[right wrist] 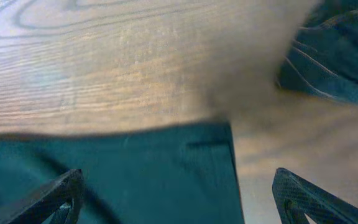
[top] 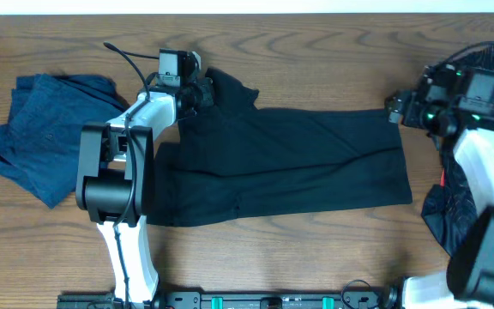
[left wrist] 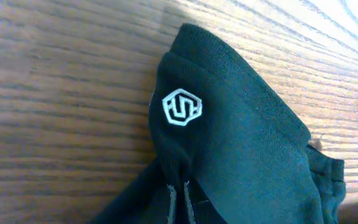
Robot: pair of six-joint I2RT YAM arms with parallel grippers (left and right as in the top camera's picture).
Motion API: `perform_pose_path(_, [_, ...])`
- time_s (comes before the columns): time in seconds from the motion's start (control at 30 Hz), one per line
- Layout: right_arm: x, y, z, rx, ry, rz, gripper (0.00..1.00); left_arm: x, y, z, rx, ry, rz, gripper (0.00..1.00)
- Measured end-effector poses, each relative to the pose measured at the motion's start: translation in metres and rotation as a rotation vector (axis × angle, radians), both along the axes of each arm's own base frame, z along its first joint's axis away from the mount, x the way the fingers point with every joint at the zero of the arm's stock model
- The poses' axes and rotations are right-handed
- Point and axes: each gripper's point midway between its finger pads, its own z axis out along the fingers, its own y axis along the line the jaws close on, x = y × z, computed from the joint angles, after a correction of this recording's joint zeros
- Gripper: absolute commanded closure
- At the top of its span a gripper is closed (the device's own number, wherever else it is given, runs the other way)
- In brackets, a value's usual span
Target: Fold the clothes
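My left gripper is pinching a gathered fold (left wrist: 178, 167) below the white logo. The black shirt's logo end (left wrist: 184, 87) will come along as a loose flap when I lift.
A black shirt (top: 290, 163) lies spread flat across the middle of the table. My left gripper (top: 197, 93) is at its upper left corner, shut on the cloth. In the left wrist view the fingers (left wrist: 179, 202) pinch a fold of the shirt (left wrist: 247, 155) just below a white hexagonal logo (left wrist: 182, 107). My right gripper (top: 394, 109) hovers at the shirt's upper right corner. In the right wrist view its jaws (right wrist: 176, 205) are open wide, and the shirt's corner (right wrist: 135, 174) lies between the fingers, not gripped.
A crumpled blue garment (top: 41, 133) lies at the far left. A pile of dark clothes (top: 453, 215) sits at the right edge, behind the right arm; its striped cloth (right wrist: 334, 62) shows in the right wrist view. Bare wood surrounds the shirt.
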Motion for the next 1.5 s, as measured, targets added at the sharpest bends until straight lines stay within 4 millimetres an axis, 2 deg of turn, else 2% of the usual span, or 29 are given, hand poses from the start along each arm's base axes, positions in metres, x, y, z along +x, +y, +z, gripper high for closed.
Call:
perform_pose_path(0.13, [0.023,0.001,-0.037,-0.011,-0.01,0.021,0.11,0.0,-0.001,0.012,-0.006,-0.013,0.001,0.94])
perform_pose_path(0.27, [0.032,-0.001,-0.071,-0.02,0.007,0.023,0.11,0.002,-0.001,0.028,-0.014,-0.043,0.0,0.94])
perform_pose_path(0.37, [0.035,-0.002,-0.086,-0.024,0.015,0.022,0.11,0.002,-0.002,0.03,-0.019,-0.042,0.002,0.94])
perform_pose_path(0.43, [0.036,-0.002,-0.09,-0.029,0.015,0.024,0.17,0.001,-0.002,0.029,-0.022,-0.036,0.006,0.94])
perform_pose_path(0.47, [0.038,-0.002,-0.09,-0.031,0.009,0.025,0.24,0.001,-0.002,0.029,-0.023,-0.034,0.009,0.94])
perform_pose_path(0.5, [0.037,-0.002,-0.09,-0.034,0.01,0.028,0.41,0.001,-0.002,0.03,-0.026,-0.034,0.012,0.94])
perform_pose_path(0.57, [0.037,-0.002,-0.091,-0.033,0.014,0.027,0.67,0.001,-0.002,0.029,-0.028,-0.031,0.015,0.94])
perform_pose_path(0.63, [0.036,-0.001,-0.092,-0.032,0.02,0.027,0.84,0.001,-0.002,0.029,-0.029,-0.03,0.017,0.94])
perform_pose_path(0.73, [0.035,-0.001,-0.092,-0.033,0.024,0.027,0.99,0.0,-0.002,0.029,-0.029,-0.027,0.017,0.94])
perform_pose_path(0.93, [0.034,-0.01,-0.095,-0.05,0.043,-0.033,0.99,-0.002,-0.002,0.027,-0.028,-0.015,0.018,0.94])
perform_pose_path(1.1, [0.029,-0.017,-0.099,-0.054,0.078,-0.093,0.99,-0.014,0.0,0.026,-0.022,0.038,0.021,0.94])
perform_pose_path(1.17, [0.025,-0.017,-0.098,-0.052,0.094,-0.106,0.99,-0.017,0.0,0.037,-0.023,0.035,0.021,0.94])
perform_pose_path(1.27, [0.017,-0.017,-0.089,-0.052,0.118,-0.117,0.99,-0.022,0.001,0.069,-0.027,0.0,0.019,0.94])
perform_pose_path(1.4, [0.005,-0.017,-0.055,-0.058,0.112,-0.128,0.99,-0.037,0.002,0.111,-0.03,-0.029,0.012,0.94])
perform_pose_path(1.5, [-0.009,-0.015,-0.025,-0.061,0.107,-0.134,0.99,-0.059,0.004,0.128,-0.027,0.01,0.011,0.94])
